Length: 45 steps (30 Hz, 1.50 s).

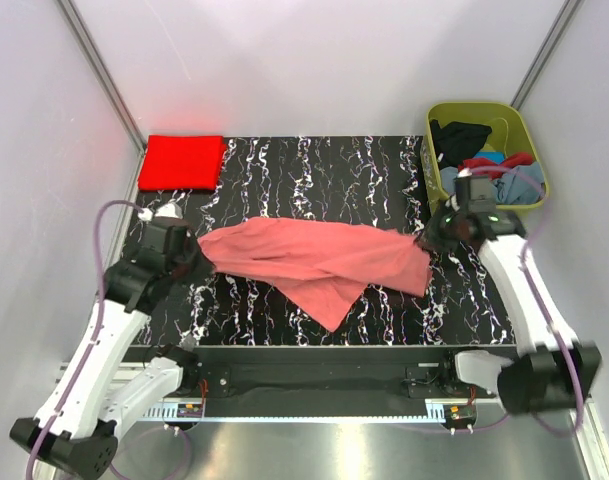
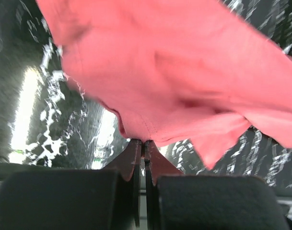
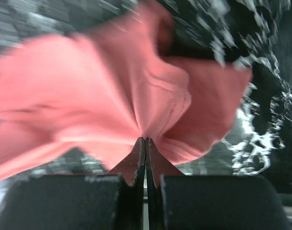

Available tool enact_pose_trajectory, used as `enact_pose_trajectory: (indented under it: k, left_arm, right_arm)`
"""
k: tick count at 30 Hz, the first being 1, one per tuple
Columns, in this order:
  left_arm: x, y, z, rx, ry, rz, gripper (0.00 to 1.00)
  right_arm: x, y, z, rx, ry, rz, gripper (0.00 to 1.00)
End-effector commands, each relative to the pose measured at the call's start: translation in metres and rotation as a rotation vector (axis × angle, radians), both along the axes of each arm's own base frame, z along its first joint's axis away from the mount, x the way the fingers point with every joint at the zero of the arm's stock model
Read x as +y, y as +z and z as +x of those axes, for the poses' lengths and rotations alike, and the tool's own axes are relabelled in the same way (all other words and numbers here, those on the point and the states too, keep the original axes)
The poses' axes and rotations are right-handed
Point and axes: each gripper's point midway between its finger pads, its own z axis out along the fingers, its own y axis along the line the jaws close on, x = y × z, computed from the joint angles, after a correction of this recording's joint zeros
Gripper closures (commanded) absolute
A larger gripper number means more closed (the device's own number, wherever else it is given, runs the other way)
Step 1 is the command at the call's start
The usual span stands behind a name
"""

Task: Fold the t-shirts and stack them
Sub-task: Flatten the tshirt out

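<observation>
My two grippers need to lift the t-shirt and shake it out before they lay it down, because a flap of the salmon pink t-shirt (image 1: 330, 302) hangs crooked below its bunched middle.
A salmon pink t-shirt (image 1: 319, 258) hangs stretched between my two grippers over the black marbled table, its middle sagging down to a point near the front. My left gripper (image 1: 196, 252) is shut on its left edge; the left wrist view shows the jaws (image 2: 143, 142) pinching the cloth (image 2: 184, 72). My right gripper (image 1: 424, 240) is shut on its right edge; the right wrist view shows the jaws (image 3: 145, 140) pinching the cloth (image 3: 112, 100). A bright red t-shirt (image 1: 182, 161) lies folded at the back left corner.
An olive-green tub (image 1: 436, 165) stands at the back right, holding black (image 1: 461, 138), dark red (image 1: 499, 163) and grey-blue (image 1: 494, 186) shirts. White walls enclose the table (image 1: 324, 170) on three sides.
</observation>
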Motion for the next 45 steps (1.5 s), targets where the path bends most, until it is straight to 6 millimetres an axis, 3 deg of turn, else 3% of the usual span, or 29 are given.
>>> enact_pose_trajectory:
  k: [1,2,3,5,8,9,12,14,16,21,22,24,25,27,28,31,32,34,35,38,39,42,43,44,45]
  left_arm:
    - [0.021,0.059,0.007,-0.171,0.050,0.054,1.00]
    - [0.024,0.069,0.005,-0.188,0.059,0.062,1.00]
    - [0.032,0.092,0.005,-0.250,0.086,0.073,1.00]
    - [0.042,0.115,0.000,-0.308,0.117,0.090,1.00]
    - [0.061,0.166,-0.012,-0.452,0.179,0.098,1.00]
    - [0.068,0.174,-0.017,-0.484,0.200,0.110,1.00]
    - [0.078,0.186,-0.023,-0.525,0.235,0.131,1.00]
    - [0.080,0.175,-0.021,-0.501,0.238,0.154,1.00]
    - [0.078,0.160,-0.017,-0.458,0.231,0.165,1.00]
    - [0.064,0.094,-0.001,-0.288,0.174,0.202,1.00]
    - [0.062,0.082,0.003,-0.246,0.165,0.222,1.00]
    - [0.065,0.062,0.009,-0.177,0.164,0.276,1.00]
    - [0.069,0.059,0.009,-0.159,0.173,0.296,1.00]
    - [0.079,0.070,0.012,-0.172,0.211,0.325,1.00]
    - [0.083,0.078,0.014,-0.185,0.225,0.333,1.00]
    - [0.097,0.117,0.018,-0.268,0.287,0.362,1.00]
    - [0.102,0.141,0.019,-0.322,0.318,0.362,1.00]
    - [0.105,0.160,0.024,-0.353,0.329,0.376,1.00]
    - [0.107,0.183,0.023,-0.405,0.349,0.360,1.00]
    - [0.110,0.213,0.025,-0.470,0.387,0.344,1.00]
    - [0.111,0.219,0.027,-0.478,0.400,0.347,1.00]
    - [0.114,0.230,0.027,-0.507,0.419,0.349,1.00]
    - [0.115,0.229,0.027,-0.505,0.421,0.353,1.00]
    - [0.115,0.226,0.027,-0.498,0.419,0.358,1.00]
    - [0.115,0.226,0.025,-0.502,0.418,0.352,1.00]
  right_arm:
    - [0.016,0.082,-0.030,-0.126,0.016,0.118,1.00]
    - [0.020,0.097,-0.034,-0.155,0.020,0.156,1.00]
    - [0.025,0.117,-0.039,-0.202,0.031,0.188,1.00]
    - [0.039,0.152,-0.058,-0.279,0.080,0.287,1.00]
    - [0.053,0.206,-0.086,-0.405,0.166,0.389,1.00]
    - [0.057,0.227,-0.098,-0.456,0.198,0.417,1.00]
    - [0.056,0.248,-0.103,-0.499,0.179,0.440,1.00]
    - [0.052,0.241,-0.087,-0.460,0.111,0.435,1.00]
    - [0.043,0.212,-0.058,-0.372,0.012,0.393,1.00]
    - [0.037,0.146,0.017,-0.251,-0.093,0.339,1.00]
    - [0.037,0.124,0.036,-0.201,-0.112,0.321,1.00]
    - [0.037,0.108,0.059,-0.195,-0.097,0.292,1.00]
    - [0.034,0.084,0.076,-0.142,-0.111,0.249,1.00]
    - [0.030,0.075,0.096,-0.139,-0.093,0.204,1.00]
    - [0.030,0.058,0.109,-0.105,-0.086,0.179,1.00]
    - [0.031,0.067,0.137,-0.141,-0.055,0.159,1.00]
    - [0.033,0.092,0.149,-0.205,-0.047,0.169,1.00]
    - [0.039,0.113,0.162,-0.249,-0.029,0.196,1.00]
    - [0.042,0.147,0.171,-0.322,-0.024,0.224,1.00]
    - [0.054,0.182,0.178,-0.354,-0.004,0.303,1.00]
    - [0.057,0.207,0.175,-0.394,0.007,0.325,1.00]
    - [0.062,0.228,0.161,-0.396,0.018,0.377,1.00]
    - [0.063,0.241,0.145,-0.416,0.027,0.392,1.00]
    - [0.063,0.227,0.137,-0.370,0.013,0.400,1.00]
    - [0.063,0.225,0.126,-0.360,0.017,0.404,1.00]
